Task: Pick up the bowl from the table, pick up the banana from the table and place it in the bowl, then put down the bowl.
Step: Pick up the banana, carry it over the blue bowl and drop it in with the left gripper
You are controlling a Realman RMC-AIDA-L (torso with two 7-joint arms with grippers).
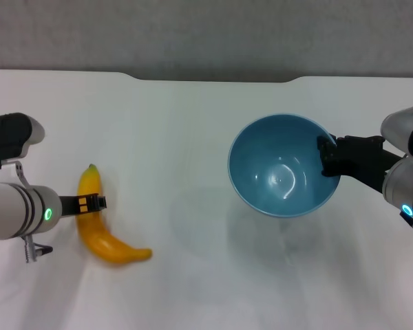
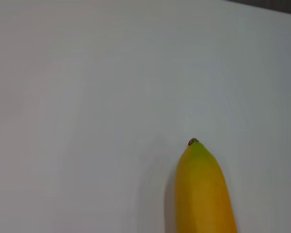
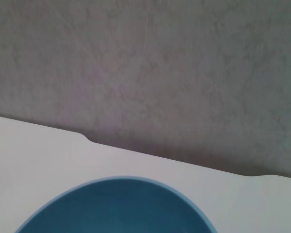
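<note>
My left gripper should next lift the banana off the table and carry it until it hangs over the bowl's opening, as the fingers hold the banana's middle and the bowl is empty.
The light-blue bowl hangs tilted above the white table at the right, with its shadow on the tabletop below it. My right gripper is shut on the bowl's right rim. The bowl's rim also shows in the right wrist view. The yellow banana lies on the table at the left, its greenish tip pointing to the far side. My left gripper reaches across the banana's middle. The banana's tip shows close in the left wrist view.
The table's far edge has a shallow notch, with a grey wall behind it. Bare white tabletop lies between the banana and the bowl.
</note>
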